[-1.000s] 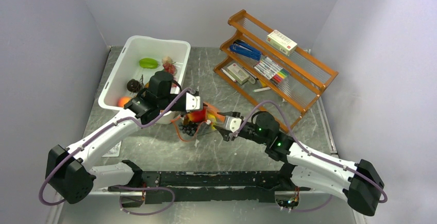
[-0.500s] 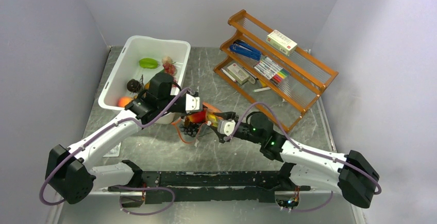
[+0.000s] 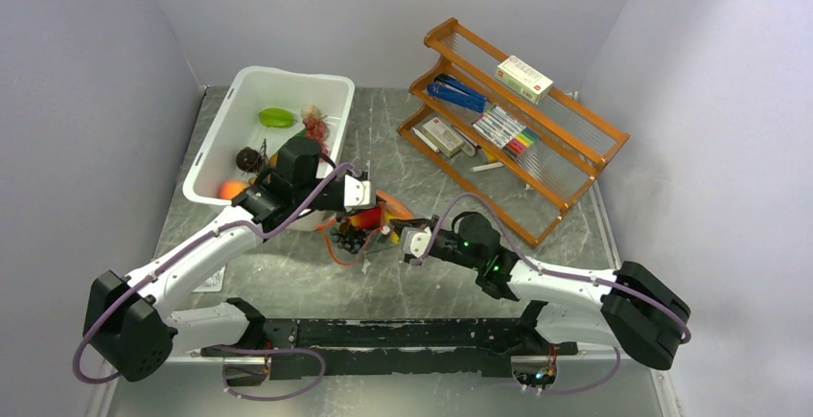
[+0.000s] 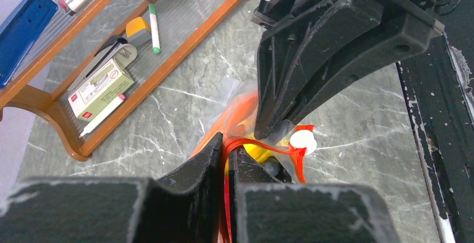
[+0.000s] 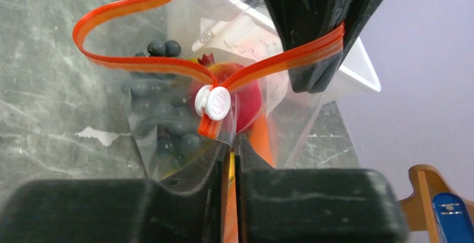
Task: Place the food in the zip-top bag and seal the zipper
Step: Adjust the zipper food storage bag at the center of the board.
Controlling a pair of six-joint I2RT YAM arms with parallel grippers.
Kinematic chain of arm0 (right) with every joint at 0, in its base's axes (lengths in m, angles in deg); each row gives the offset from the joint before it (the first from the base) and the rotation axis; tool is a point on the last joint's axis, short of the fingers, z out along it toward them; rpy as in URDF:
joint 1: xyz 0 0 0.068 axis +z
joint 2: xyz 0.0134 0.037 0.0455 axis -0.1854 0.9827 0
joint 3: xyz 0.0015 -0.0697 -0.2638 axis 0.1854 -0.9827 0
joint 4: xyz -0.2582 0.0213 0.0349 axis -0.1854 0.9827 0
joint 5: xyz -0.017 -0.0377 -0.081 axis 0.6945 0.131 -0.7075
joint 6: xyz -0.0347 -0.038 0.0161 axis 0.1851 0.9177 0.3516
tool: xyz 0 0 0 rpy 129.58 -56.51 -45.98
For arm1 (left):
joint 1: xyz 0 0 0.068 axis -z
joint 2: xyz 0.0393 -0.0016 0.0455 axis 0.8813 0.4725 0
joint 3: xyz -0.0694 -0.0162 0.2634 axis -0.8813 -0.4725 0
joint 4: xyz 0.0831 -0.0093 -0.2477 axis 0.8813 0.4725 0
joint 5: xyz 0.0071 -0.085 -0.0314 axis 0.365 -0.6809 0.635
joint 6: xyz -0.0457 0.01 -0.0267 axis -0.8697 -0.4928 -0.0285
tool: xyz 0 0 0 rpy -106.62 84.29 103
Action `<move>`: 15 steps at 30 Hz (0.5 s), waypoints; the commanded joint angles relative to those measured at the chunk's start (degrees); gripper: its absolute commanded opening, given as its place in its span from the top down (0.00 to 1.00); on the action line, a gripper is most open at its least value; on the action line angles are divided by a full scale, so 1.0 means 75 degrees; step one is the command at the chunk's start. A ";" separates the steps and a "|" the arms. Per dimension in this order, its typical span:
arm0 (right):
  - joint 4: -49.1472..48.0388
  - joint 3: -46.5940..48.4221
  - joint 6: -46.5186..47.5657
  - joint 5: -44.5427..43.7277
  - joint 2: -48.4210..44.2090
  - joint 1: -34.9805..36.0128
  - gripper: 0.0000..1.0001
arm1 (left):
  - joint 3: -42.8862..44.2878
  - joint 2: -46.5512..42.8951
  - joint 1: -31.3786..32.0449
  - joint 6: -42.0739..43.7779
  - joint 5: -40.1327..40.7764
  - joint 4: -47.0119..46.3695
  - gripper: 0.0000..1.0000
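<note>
My left gripper should open and bring its fingers around both zipper strips [image 5: 215,81] near the white slider tab, because it is holding just one side of the bag's gaping opening [image 5: 288,59].
The zip-top bag [image 3: 372,229] hangs between both grippers over the table, its mouth gaping in a loop. Inside it lie dark grapes [image 5: 162,114], a red round fruit [image 5: 249,95] and something yellow [image 4: 258,152]. My left gripper [image 4: 226,142] is shut on the orange-red zipper [image 5: 128,13] strip at one end of the mouth. My right gripper [image 5: 232,145] has its jaws pressed together on the bag's plastic just below the white slider tab [image 5: 214,101]. In the top view the left gripper [image 3: 367,201] and right gripper [image 3: 395,237] sit close together.
A white bin [image 3: 216,139] at the back left holds more toy foods. An orange wooden rack [image 3: 575,163] at the back right carries pens, boxes and a blue tool. The black arm-mount rail [image 3: 403,333] runs along the near edge.
My right arm has slid left to the bag, and its jaws have gone from open to closed on the bag's corner under the slider. The left gripper has kept its hold.
</note>
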 commanded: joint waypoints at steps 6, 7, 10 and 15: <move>-0.2671 -0.0467 -0.1369 0.0237 0.0383 0.0029 1.00 | -0.0128 -0.0390 -0.0056 -0.0308 -0.0419 -0.0721 0.93; -0.2856 -0.0553 -0.1611 0.0141 0.0300 0.0022 1.00 | -0.0093 -0.0416 -0.0055 -0.0307 -0.0328 -0.0650 0.93; -0.2387 -0.0456 -0.2661 -0.0013 -0.0294 0.0010 1.00 | 0.0132 -0.0540 -0.0062 -0.0363 0.0208 -0.0415 0.85; 0.0220 0.0422 -0.4165 -0.0187 -0.1026 0.0011 1.00 | 0.0962 -0.0657 -0.0062 -0.0401 0.0739 0.0081 0.49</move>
